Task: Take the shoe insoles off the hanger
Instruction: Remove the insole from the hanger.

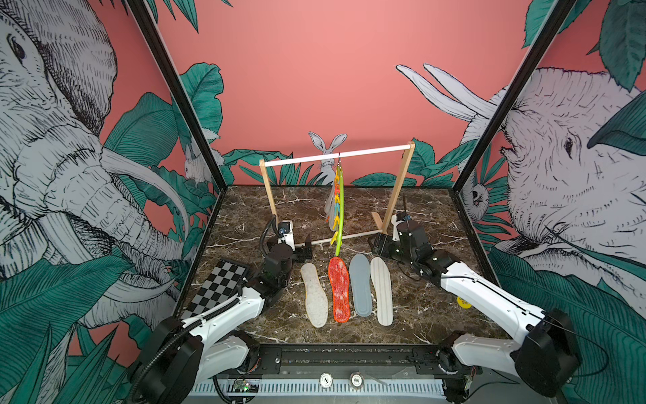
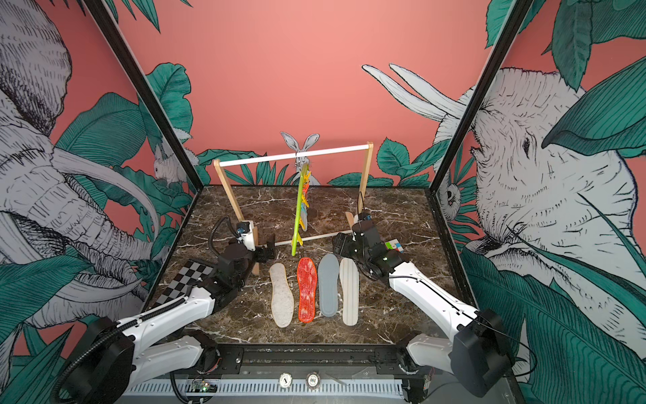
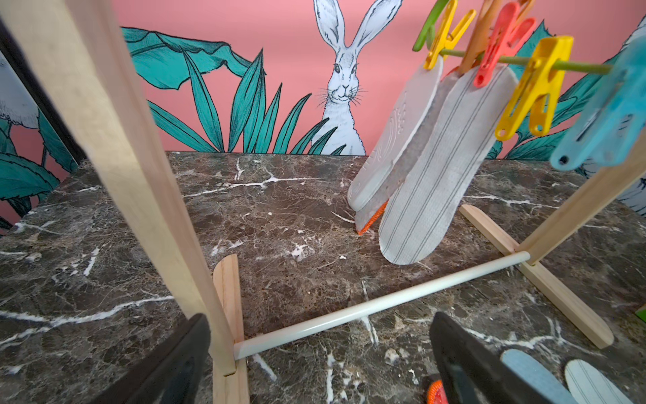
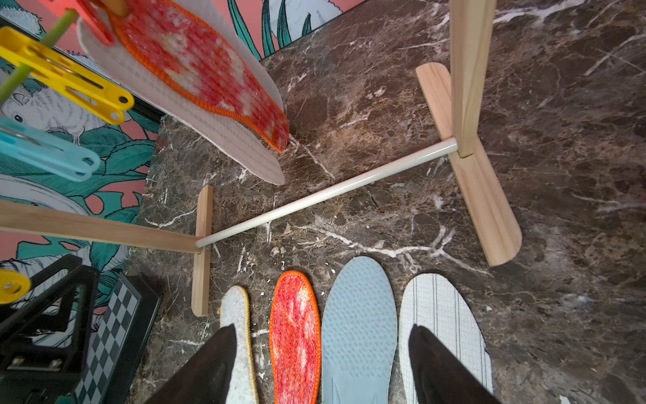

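The hanging striped insole's lower end faces my open left gripper across clear space. I should move toward that insole next until my fingers are around its tip.
Several shoe insoles lie side by side on the marble: fuzzy cream, red-orange, grey-blue and white striped. The lime-green hanger hangs edge-on from the rack's white bar. Pegged to it are a white dimpled insole, a striped one and a red-orange one between them. My left gripper is open and empty beside the rack's left foot. My right gripper is open with nothing between its fingers, above the far ends of the laid insoles.
The wooden rack stands mid-table, its lower white rod just beyond both grippers. A chequered board lies at the left edge. A yellow disc and a small coloured cube sit on the right. Walls enclose three sides.
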